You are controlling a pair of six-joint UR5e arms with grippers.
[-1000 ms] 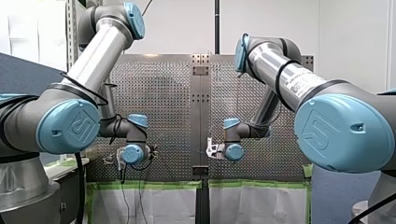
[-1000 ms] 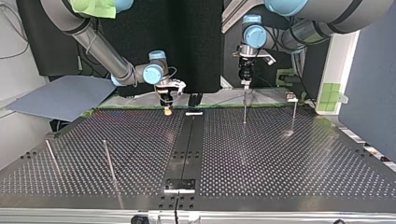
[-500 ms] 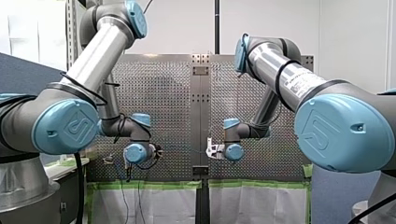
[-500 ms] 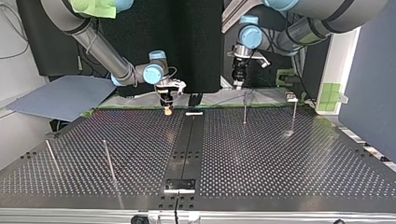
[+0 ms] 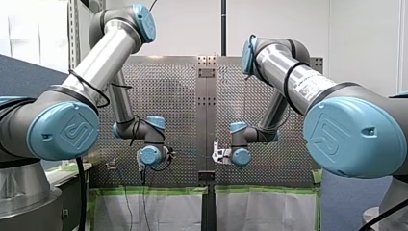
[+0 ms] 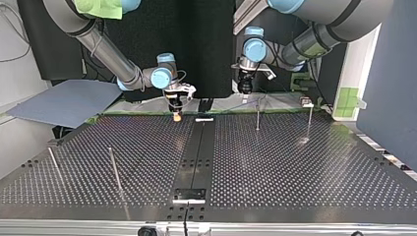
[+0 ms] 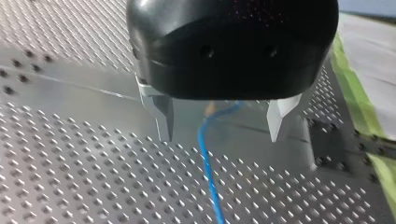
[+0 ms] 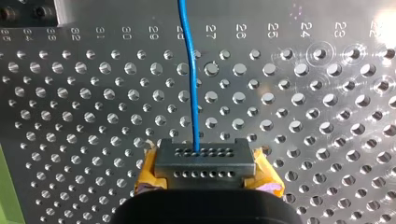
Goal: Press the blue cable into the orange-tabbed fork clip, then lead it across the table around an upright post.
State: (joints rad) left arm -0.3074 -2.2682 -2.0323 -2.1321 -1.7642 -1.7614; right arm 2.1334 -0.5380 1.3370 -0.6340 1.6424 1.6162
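My gripper will carry the blue cable (image 8: 194, 121) across the table, and since the cable bows gently (image 8: 188, 46) beyond the metal fingers, it will bend sideways there and trail at an angle.
The blue cable (image 8: 189, 70) runs over the perforated table (image 6: 275, 162) and ends between the yellow pads (image 8: 147, 173) of my right gripper (image 8: 204, 158), which is shut on it. In the top view that gripper (image 6: 176, 116) hangs low over the table's far edge, left of the centre strip. My left gripper (image 7: 222, 122) is open above the cable (image 7: 205, 158), which passes under the gap between its metal fingers (image 7: 163, 116) without touching them. In the top view it (image 6: 244, 90) is raised behind an upright post (image 6: 257, 116). I cannot make out the orange-tabbed clip.
A second post (image 6: 309, 123) stands at the top view's far right, and two more posts (image 6: 114, 167) lean at the near left. A small white fitting (image 6: 204, 119) sits on the dark centre strip (image 6: 196, 152). Green tape lines the far edge.
My left arm has lifted off the far post and moved toward the top view's left, closer to my right gripper. My right arm has stayed still.
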